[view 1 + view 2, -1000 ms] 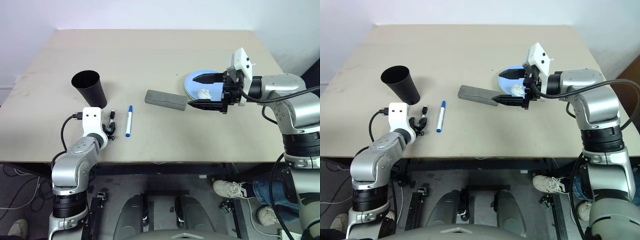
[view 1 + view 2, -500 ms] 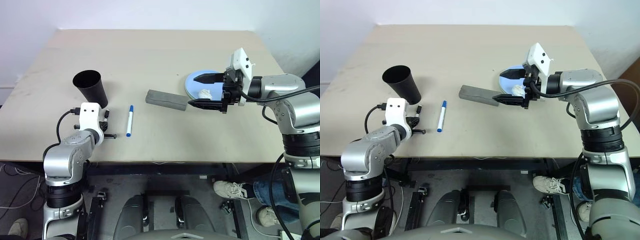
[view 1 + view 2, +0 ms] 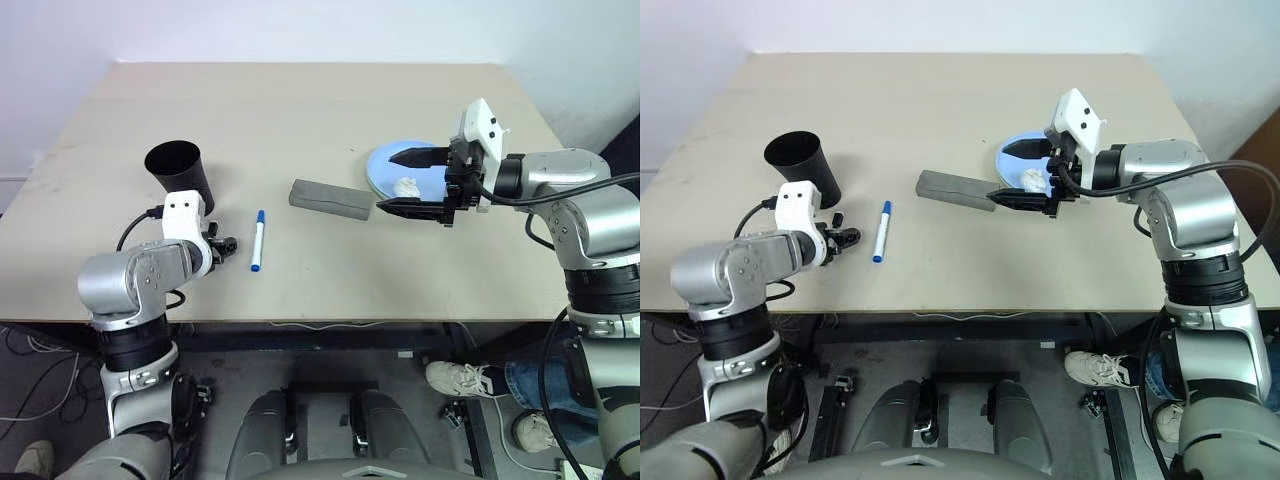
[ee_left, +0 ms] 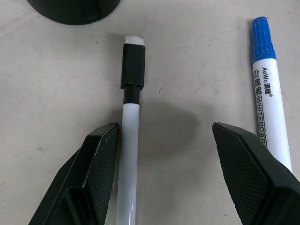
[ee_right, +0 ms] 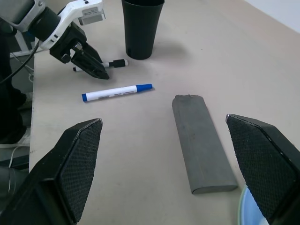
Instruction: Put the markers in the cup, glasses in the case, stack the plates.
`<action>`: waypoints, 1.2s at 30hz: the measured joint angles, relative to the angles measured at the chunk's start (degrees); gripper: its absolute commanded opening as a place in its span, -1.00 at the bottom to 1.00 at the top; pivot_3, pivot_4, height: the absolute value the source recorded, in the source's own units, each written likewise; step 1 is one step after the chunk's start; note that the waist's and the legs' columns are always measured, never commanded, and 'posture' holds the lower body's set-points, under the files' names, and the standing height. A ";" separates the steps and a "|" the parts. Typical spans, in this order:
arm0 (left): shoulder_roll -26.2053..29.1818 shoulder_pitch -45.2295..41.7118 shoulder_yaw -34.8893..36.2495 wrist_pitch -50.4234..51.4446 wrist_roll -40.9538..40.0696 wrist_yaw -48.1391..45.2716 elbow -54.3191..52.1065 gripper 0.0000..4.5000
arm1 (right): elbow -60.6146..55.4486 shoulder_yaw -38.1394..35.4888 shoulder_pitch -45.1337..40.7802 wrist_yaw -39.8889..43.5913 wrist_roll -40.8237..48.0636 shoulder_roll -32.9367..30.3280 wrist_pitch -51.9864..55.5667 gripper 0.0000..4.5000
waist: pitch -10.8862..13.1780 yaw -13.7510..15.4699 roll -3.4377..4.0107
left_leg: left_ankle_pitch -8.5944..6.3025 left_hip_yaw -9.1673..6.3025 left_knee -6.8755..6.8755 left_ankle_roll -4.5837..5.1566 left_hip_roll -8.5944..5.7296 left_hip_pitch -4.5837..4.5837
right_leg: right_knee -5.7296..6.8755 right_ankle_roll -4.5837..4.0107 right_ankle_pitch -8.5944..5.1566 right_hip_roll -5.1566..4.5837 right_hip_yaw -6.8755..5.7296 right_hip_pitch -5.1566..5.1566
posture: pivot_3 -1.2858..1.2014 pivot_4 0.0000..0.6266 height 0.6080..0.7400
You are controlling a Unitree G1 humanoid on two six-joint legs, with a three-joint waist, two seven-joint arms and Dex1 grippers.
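The black-capped marker (image 4: pixel 131 96) is against one finger of my left gripper and away from the middle of the fingers. Next, I centre the fingers over the black-capped marker's white body (image 4: pixel 128 164) before I close them.
The black-capped marker (image 4: pixel 130 140) lies flat on the table. My left gripper (image 4: pixel 164 129) is open over it, and one finger (image 4: pixel 101 164) rests against its white barrel. The blue-capped marker (image 3: pixel 258 241) lies just outside the other finger. The black cup (image 3: pixel 181 172) stands upright a short way beyond. The grey case (image 3: pixel 332 199) lies shut at mid-table. My right gripper (image 3: pixel 386 183) hangs open and empty above the table between the case and the light blue plate (image 3: pixel 385 160). A small whitish thing (image 3: pixel 407 186) sits on that plate, too small to tell whether it is the glasses.
The beige table (image 3: pixel 300 110) has bare room behind the cup and case, and along its front edge. A person's shoe and trouser leg (image 3: pixel 470 378) show on the floor below the table's right side.
My left gripper's fingers were drawn together over the black-capped marker and now stand apart. Its wrist has tipped and the elbow has swung outward. The right arm has not moved.
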 measured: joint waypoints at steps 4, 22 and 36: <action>0.78 -1.73 0.06 0.13 0.95 0.57 3.02 0.50 | -0.19 0.00 0.40 -0.37 0.00 0.00 0.04 1.00 | 0.00 -0.17 0.00 | 0.00 0.00 0.02 -0.01 0.01 0.10 | 0.10 0.06 0.04 0.00 0.05 0.02 | 0.03 -0.52 1.00; 5.78 -1.95 -0.69 -0.35 2.44 0.41 8.46 -0.33 | -0.80 0.00 1.80 -2.56 0.01 -0.19 2.49 1.00 | -0.24 -1.40 0.40 | -0.10 0.04 -0.34 -0.21 0.01 0.26 | -0.02 -0.11 0.09 -0.15 0.19 -0.03 | 0.03 -0.52 1.00; 9.09 -2.03 -3.00 -0.38 1.90 -2.96 9.73 -0.99 | -0.80 0.00 1.78 -4.49 0.01 -0.10 2.74 1.00 | -0.42 -0.20 0.64 | -0.09 0.26 -0.84 -0.21 -0.07 0.26 | -0.40 -0.15 0.07 -0.29 0.24 -0.12 | 0.03 -0.52 1.00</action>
